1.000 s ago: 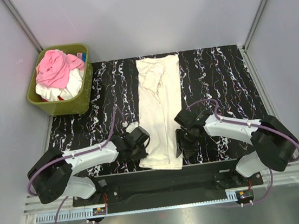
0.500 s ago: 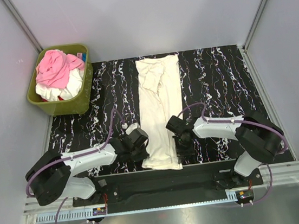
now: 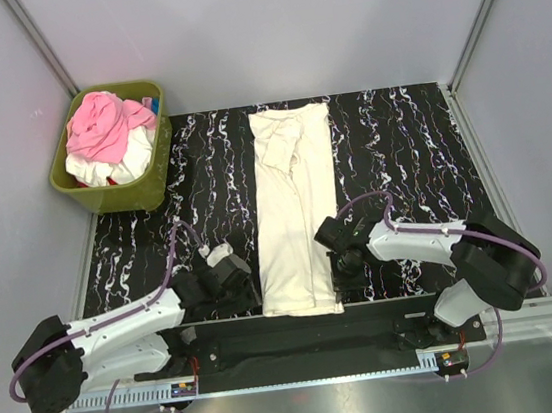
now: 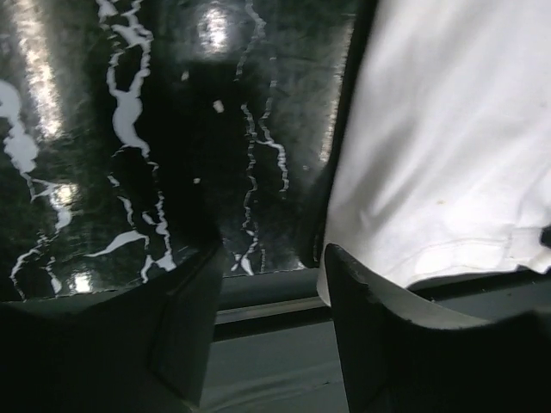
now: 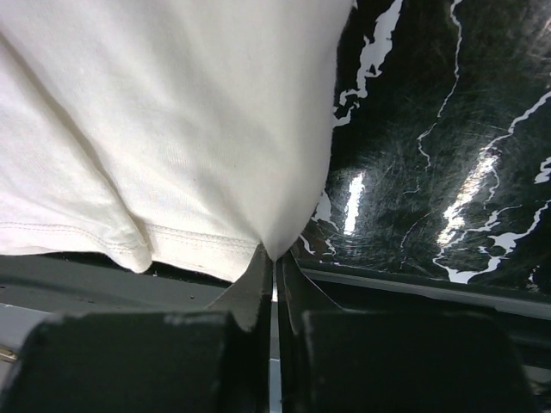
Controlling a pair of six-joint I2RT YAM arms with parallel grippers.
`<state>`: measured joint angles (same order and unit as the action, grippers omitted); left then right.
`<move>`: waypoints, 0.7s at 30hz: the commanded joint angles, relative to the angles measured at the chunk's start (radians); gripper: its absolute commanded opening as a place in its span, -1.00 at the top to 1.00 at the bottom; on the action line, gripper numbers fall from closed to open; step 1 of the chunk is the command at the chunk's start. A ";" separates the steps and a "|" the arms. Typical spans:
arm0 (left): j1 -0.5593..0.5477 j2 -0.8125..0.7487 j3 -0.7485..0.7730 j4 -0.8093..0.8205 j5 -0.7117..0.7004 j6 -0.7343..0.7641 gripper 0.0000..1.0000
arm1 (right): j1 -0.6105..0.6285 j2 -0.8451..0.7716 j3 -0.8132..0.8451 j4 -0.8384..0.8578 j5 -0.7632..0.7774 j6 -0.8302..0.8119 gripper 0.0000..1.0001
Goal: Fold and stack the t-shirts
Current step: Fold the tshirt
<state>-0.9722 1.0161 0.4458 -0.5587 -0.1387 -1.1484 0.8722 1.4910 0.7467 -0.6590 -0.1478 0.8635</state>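
The t-shirt's free near corner (image 3: pixel 267 311) lies next to my left gripper's open fingers. I should move that gripper over the t-shirt's hem (image 3: pixel 277 313) and pinch there before I fold.
A cream t-shirt (image 3: pixel 294 204) lies folded into a long narrow strip down the middle of the black marbled table (image 3: pixel 400 151). My right gripper (image 3: pixel 337 278) is shut on the t-shirt's near right hem corner (image 5: pixel 277 232), the cloth pinched between its fingertips (image 5: pixel 258 275). My left gripper (image 3: pixel 233 284) stands open just left of the t-shirt's near left corner (image 4: pixel 413 215), with nothing between its fingers (image 4: pixel 353 292).
A green bin (image 3: pixel 153 186) with pink and white t-shirts (image 3: pixel 100 127) stands at the table's far left corner. The table's near edge and a black rail (image 3: pixel 302 339) run just below both grippers. Grey walls close in the sides and back.
My left gripper has let go of the t-shirt's near left corner, opened and drawn back to the left. My right gripper closed on the near right corner. The t-shirt's near end lies straighter.
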 commanded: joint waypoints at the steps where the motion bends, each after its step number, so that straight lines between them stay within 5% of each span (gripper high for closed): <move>1: -0.016 -0.030 0.005 0.006 -0.012 -0.023 -0.20 | 0.007 -0.026 -0.023 -0.005 0.033 0.014 1.00; 14: -0.072 -0.082 0.073 0.043 -0.050 -0.045 -0.36 | 0.007 -0.080 -0.044 -0.036 0.060 0.014 1.00; 21: -0.079 0.085 -0.034 0.297 0.059 -0.065 -0.18 | 0.007 -0.072 -0.037 -0.039 0.070 0.011 1.00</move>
<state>-1.0409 1.0252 0.4519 -0.4156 -0.1322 -1.1866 0.8722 1.4361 0.7082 -0.6632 -0.1200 0.8688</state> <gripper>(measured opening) 0.611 0.018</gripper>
